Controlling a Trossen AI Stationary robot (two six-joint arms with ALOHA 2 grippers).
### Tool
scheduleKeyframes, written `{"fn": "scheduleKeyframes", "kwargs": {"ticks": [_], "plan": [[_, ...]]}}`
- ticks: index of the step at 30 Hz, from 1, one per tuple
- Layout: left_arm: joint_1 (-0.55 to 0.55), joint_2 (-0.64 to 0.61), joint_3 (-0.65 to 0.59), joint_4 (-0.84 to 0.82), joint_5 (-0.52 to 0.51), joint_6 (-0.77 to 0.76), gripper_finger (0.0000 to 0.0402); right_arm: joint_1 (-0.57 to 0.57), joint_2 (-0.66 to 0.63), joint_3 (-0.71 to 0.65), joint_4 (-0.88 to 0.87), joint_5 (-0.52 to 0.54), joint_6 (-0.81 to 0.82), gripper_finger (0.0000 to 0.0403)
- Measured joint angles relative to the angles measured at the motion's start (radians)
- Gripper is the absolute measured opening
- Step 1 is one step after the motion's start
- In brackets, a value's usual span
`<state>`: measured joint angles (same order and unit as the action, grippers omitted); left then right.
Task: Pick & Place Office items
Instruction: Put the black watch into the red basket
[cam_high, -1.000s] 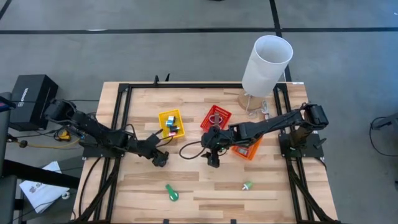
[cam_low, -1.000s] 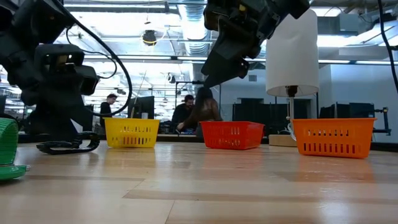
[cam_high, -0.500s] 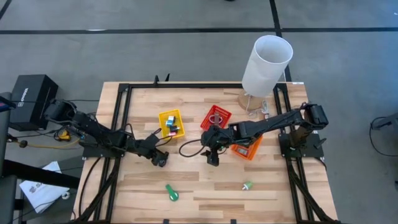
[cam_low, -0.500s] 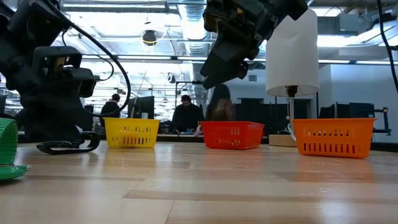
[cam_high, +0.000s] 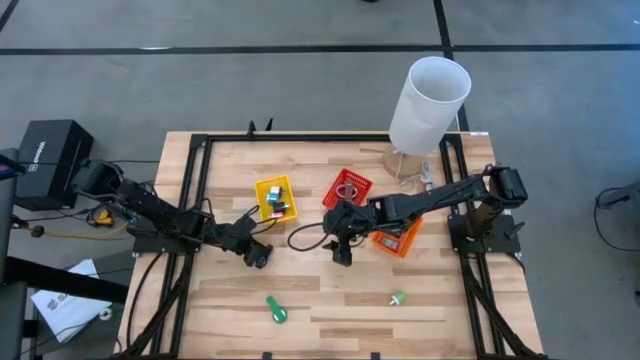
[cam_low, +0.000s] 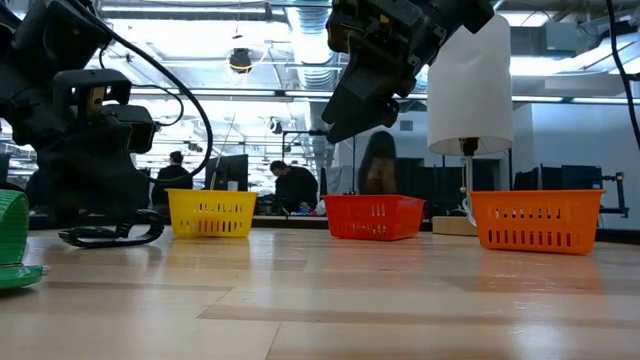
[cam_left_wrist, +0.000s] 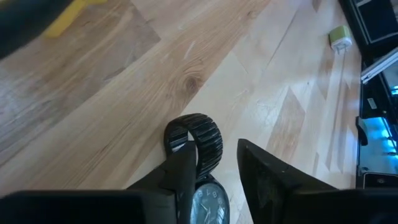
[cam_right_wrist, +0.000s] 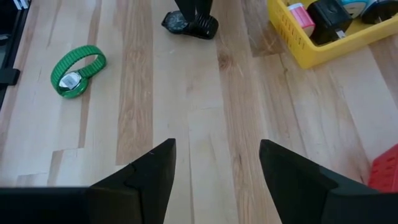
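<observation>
My left gripper should grab the strap (cam_left_wrist: 209, 140) and pass the black wristwatch over, because the wristwatch is far from the red bin (cam_high: 349, 186) by my right gripper.
My left gripper (cam_high: 258, 256) is low over a black wristwatch (cam_left_wrist: 194, 142) that lies flat on the table left of centre. Its open fingers stand on either side of the watch face (cam_left_wrist: 206, 200), and the strap loop sticks out past the tips. My right gripper (cam_high: 342, 256) hangs open above the table's middle (cam_right_wrist: 217, 155), raised in the low view (cam_low: 352, 100) and holding nothing. A green wristwatch (cam_high: 276, 311) and a small green-and-white item (cam_high: 398, 298) lie near the table's near edge. Black, pink and blue items sit in the yellow bin (cam_high: 262, 190). My left gripper's one finger (cam_left_wrist: 181, 177) lies against or over the black watch's case edge (cam_left_wrist: 194, 186), coming down from above. The other finger stands apart from it. Whether the first finger touches the watch, I cannot tell. The watch rests on the table.
The yellow bin, the red bin (cam_high: 360, 182) holding a key ring, and the orange bin (cam_high: 404, 243) sit in a row behind the grippers. The tall white cylinder (cam_high: 429, 103) stands at the far right. Black cables loop between the arms. Bare wood lies toward the near edge.
</observation>
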<state>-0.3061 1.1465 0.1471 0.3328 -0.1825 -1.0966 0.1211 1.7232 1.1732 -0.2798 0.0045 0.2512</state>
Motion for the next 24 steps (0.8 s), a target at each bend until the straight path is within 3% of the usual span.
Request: {"fn": "scheduleKeyframes", "kwargs": {"ticks": [11,21,24], "plan": [[0.000,0.019,0.000,0.008,0.003,0.039,0.0084,0.000,0.000,0.000,0.000,0.000,0.000,0.0223],[0.000,0.131,0.001,0.155,0.016,0.045,0.0165,0.001,0.000,0.000,-0.001,0.000,0.000,0.0223],[0.000,0.164,0.001,0.172,0.023,0.045,0.0173,0.001,0.000,0.000,-0.001,0.000,0.001,0.0223]]}}
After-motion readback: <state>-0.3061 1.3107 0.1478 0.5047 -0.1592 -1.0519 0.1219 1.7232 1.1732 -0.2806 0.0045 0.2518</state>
